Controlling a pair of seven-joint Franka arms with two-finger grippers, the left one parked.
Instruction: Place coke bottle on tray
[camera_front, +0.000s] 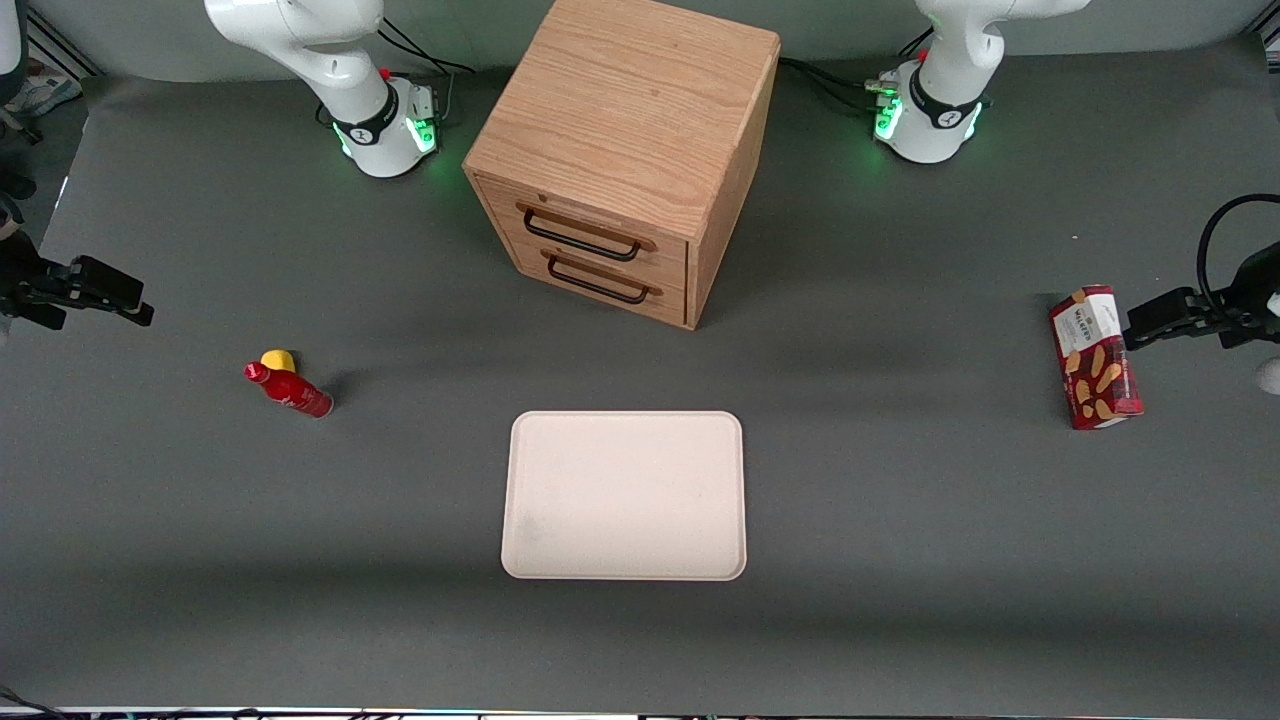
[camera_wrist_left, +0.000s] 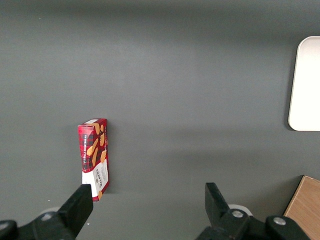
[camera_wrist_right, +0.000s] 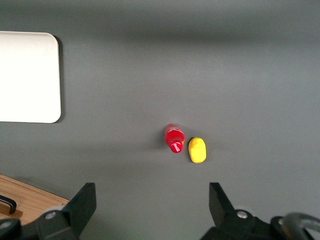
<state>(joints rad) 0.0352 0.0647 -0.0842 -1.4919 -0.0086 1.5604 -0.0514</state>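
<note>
A narrow grey gap lies between the coke bottle and the yellow lump, so the yellow lump will stay behind when the robot lifts the coke bottle.
The coke bottle is a small, slim, all-red bottle standing on the grey table toward the working arm's end. In the right wrist view I look down on the coke bottle and its red cap. The tray, cream with rounded corners and nothing on it, lies in front of the drawer cabinet and nearer the front camera; one end of the tray also shows in the right wrist view. My right gripper hangs open high above the table, well apart from the bottle, with nothing between its fingers.
A yellow lump sits right beside the bottle, slightly farther from the front camera. A wooden two-drawer cabinet stands at mid-table. A red snack box lies toward the parked arm's end.
</note>
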